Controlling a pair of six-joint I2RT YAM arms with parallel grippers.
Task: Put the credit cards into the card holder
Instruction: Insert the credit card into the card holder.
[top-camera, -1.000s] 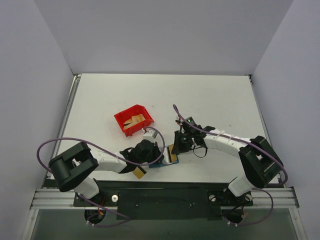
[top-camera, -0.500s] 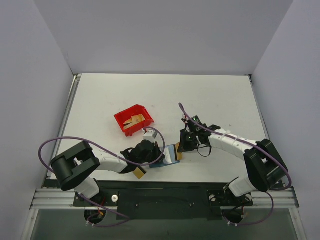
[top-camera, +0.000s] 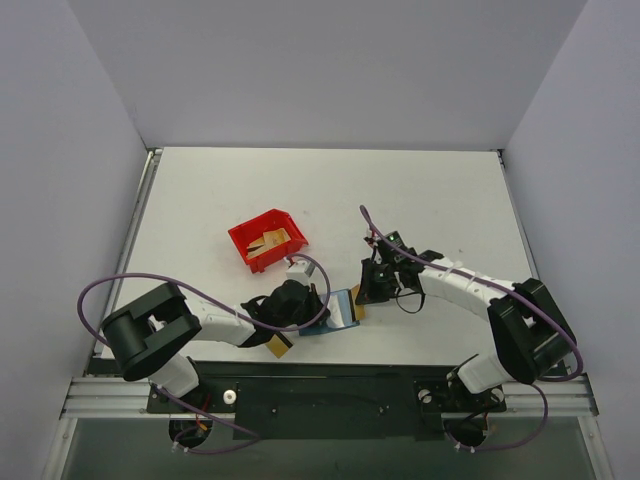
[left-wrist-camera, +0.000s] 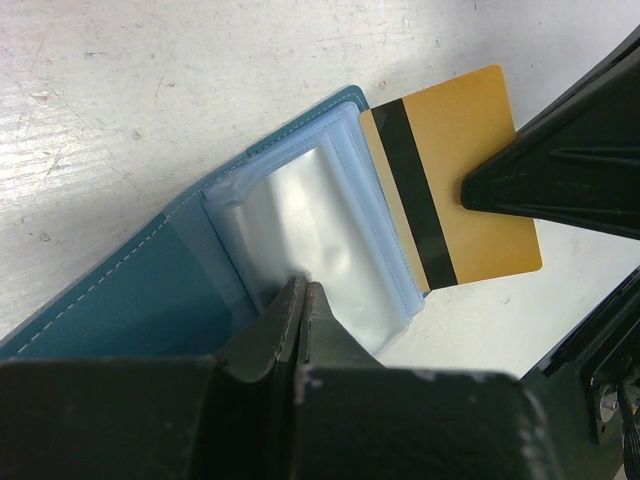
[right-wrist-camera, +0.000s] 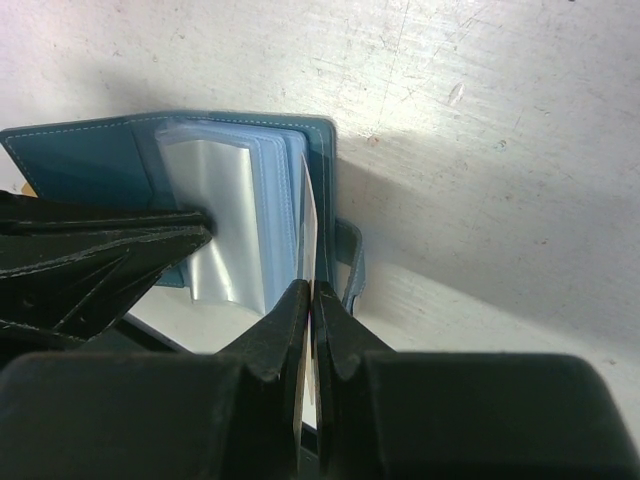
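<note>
Next, my right gripper moves the gold card inward to the clear sleeve (right-wrist-camera: 226, 255) under my left gripper, because the card stands at the outer edge of the sleeve stack (right-wrist-camera: 301, 185).
The teal card holder (top-camera: 335, 312) lies open at the table's near edge, its clear sleeves (left-wrist-camera: 300, 225) fanned up. My left gripper (top-camera: 318, 305) is shut, and its tips (left-wrist-camera: 303, 292) rest on a sleeve and pin the holder (left-wrist-camera: 130, 300) open. My right gripper (top-camera: 366, 290) is shut on a gold credit card (left-wrist-camera: 465, 185) with a dark stripe. It holds the card (right-wrist-camera: 311, 225) on edge at the holder's right side (right-wrist-camera: 325, 160), wholly outside the sleeves. A second card (top-camera: 278, 346) lies under my left arm.
A red bin (top-camera: 262, 232) with more gold cards (top-camera: 268, 243) stands behind my left arm. The table's front edge and rail (top-camera: 330, 372) lie just below the holder. The holder's snap tab (right-wrist-camera: 352, 262) sticks out to the right.
My right gripper has shifted a little right with the card. The holder's sleeves now show more open. My left arm has hardly moved.
</note>
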